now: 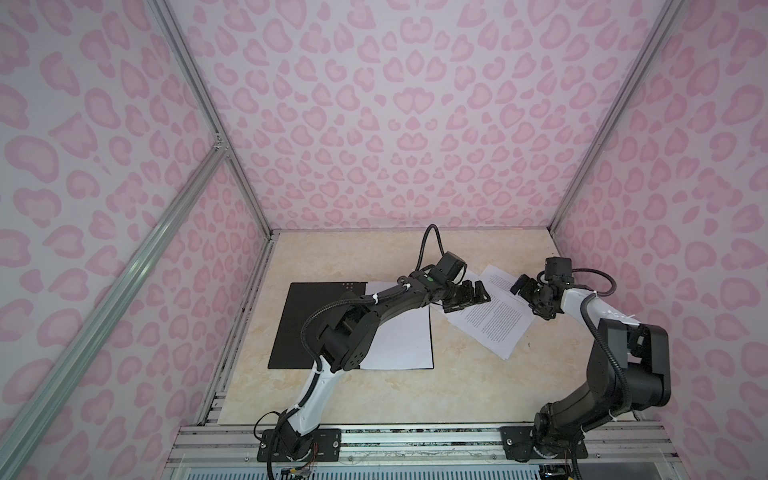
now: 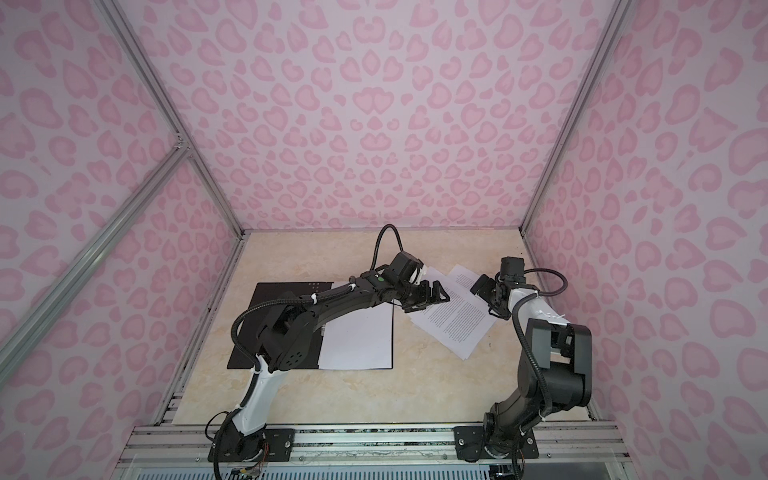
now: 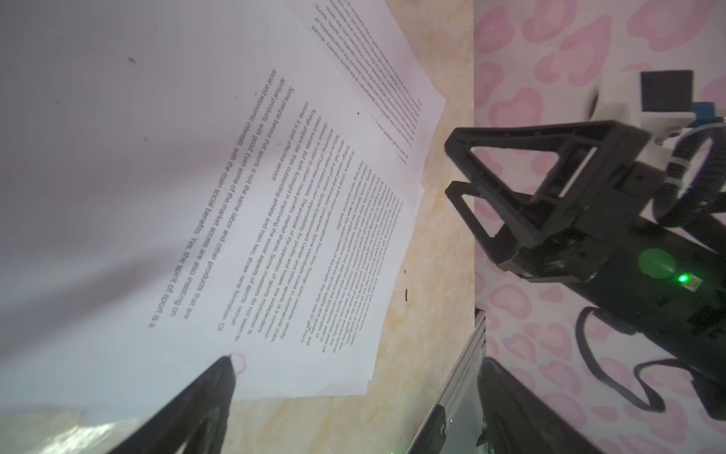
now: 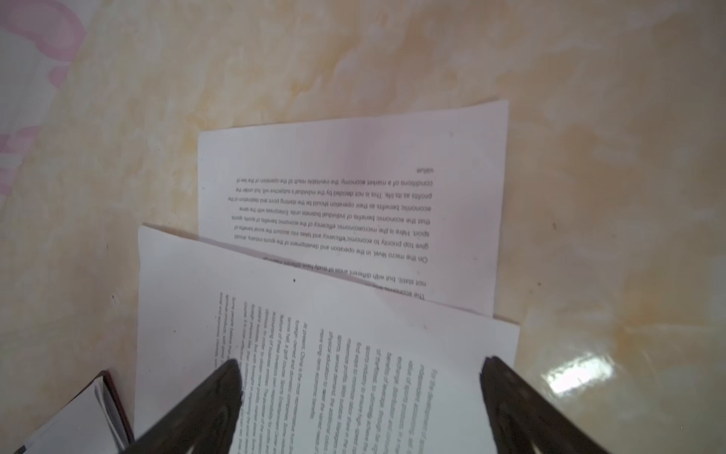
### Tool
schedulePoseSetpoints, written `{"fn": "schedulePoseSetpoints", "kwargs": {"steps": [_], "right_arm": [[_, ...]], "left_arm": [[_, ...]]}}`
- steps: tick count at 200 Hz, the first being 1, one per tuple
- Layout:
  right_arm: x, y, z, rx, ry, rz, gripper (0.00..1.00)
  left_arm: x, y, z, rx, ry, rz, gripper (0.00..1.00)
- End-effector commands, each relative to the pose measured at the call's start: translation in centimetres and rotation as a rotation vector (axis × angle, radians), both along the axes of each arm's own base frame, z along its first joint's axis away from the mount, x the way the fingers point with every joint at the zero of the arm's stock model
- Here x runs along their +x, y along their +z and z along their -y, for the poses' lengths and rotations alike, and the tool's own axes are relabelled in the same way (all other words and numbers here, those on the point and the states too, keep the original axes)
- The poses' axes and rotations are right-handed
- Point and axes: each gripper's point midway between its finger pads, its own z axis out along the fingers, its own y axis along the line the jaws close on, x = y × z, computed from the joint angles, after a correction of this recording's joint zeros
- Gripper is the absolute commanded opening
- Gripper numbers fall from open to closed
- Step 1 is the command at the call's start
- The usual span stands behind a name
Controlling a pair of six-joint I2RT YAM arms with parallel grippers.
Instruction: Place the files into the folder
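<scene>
Next, I lower my right gripper, since the top sheet's edge [image 4: 332, 277] lies flat across the lower sheet, then push that edge [image 4: 302, 268] up into a curl and pinch it.
The folder [image 1: 307, 328] [image 2: 270, 328] lies open on the table's left side, black inside up, with a white sheet [image 1: 399, 340] [image 2: 361, 340] on its right half. The loose files [image 1: 494, 316] [image 2: 453, 320], several printed sheets fanned at an angle, lie to its right. My left gripper [image 1: 469, 297] [image 2: 430, 297] [image 3: 357, 393] stands open over their near-left edge, one fingertip [image 3: 220, 377] above the paper [image 3: 235, 196]. My right gripper [image 1: 530, 297] [image 2: 484, 297] [image 4: 361, 377] is open above the top sheet [image 4: 275, 334], holding nothing. A black folder corner [image 4: 114, 405] shows beside it.
The beige marbled tabletop [image 1: 374, 399] is ringed by pink patterned walls [image 1: 415, 124] on three sides. An aluminium rail [image 1: 415, 440] carrying both arm bases runs along the front edge. The left arm's elbow [image 1: 345, 332] hangs over the folder.
</scene>
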Motion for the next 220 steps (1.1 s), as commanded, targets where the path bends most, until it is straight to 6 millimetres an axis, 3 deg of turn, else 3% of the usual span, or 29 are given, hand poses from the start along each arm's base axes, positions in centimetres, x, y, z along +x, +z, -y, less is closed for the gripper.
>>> {"fn": "schedulePoseSetpoints", "kwargs": {"steps": [1,39,108,166,220], "right_arm": [[0.6,-1.0,1.2,-0.012,0.017,-0.021,0.96],[0.4,-3.6,2.3,0.037,-0.007,-0.052,0.96],[-0.7,-5.4,0.2,0.196,0.012,-0.087,0.95],[-3.8,-4.7,-1.1,0.268,-0.021,-0.101,0.95],[-4.1,-2.3,-1.9,0.3,-0.01,-0.049,0.95]], "left_arm": [[1.0,-0.9,1.0,-0.009,0.024,0.0,0.97],[1.2,-3.2,1.1,0.026,0.018,-0.021,0.98],[0.7,-7.9,-1.7,0.167,0.022,-0.047,0.98],[0.9,-9.7,-3.6,0.263,0.021,-0.038,0.98],[0.8,-10.7,-4.0,0.279,0.011,-0.052,0.98]]}}
